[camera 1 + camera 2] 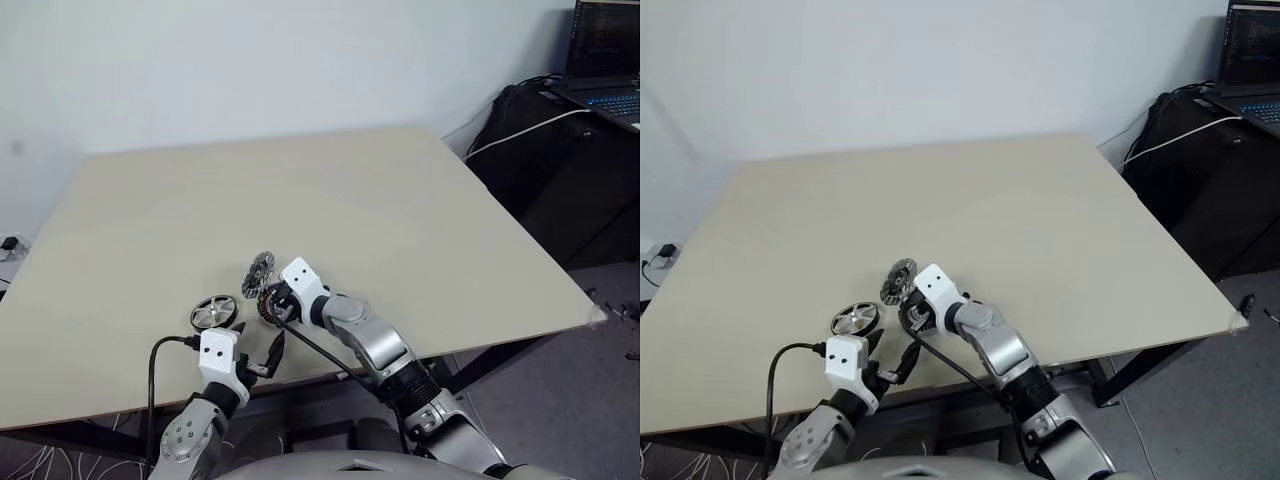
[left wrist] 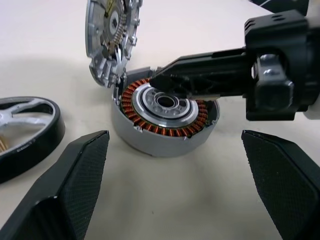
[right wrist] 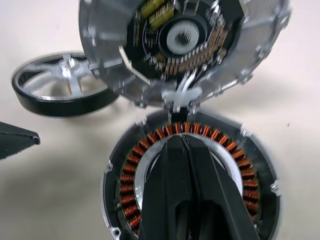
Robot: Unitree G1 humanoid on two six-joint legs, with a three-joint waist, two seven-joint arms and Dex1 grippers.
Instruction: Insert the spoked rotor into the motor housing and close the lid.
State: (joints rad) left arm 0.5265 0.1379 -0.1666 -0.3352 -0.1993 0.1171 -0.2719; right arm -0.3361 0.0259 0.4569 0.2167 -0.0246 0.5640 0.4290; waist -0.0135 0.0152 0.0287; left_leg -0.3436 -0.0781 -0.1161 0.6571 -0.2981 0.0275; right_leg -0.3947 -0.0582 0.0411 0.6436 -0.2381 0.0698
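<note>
The housing's silver centre (image 2: 167,103) is covered by my right gripper's fingers, so my right gripper should move back out of the way while my left gripper takes the spoked rotor (image 1: 212,327) by its rim.
The motor housing (image 2: 161,143) lies on the table near its front edge, a ring of copper windings around a silver centre. Its hinged lid (image 2: 111,40) stands open and upright at the far side. The spoked rotor (image 2: 26,131), a black ring with silver spokes, lies flat on the table just left of the housing. My right gripper (image 3: 183,144) is shut, its tips down over the housing's silver centre with nothing held. My left gripper (image 1: 258,346) is open, low over the table just in front of the housing, and its fingers (image 2: 79,186) stand wide apart.
The beige table (image 1: 330,200) stretches away beyond the parts. A black cable (image 1: 152,372) hangs from my left wrist at the table's front edge. A dark desk with a laptop (image 1: 608,60) and a bag stands off the far right corner.
</note>
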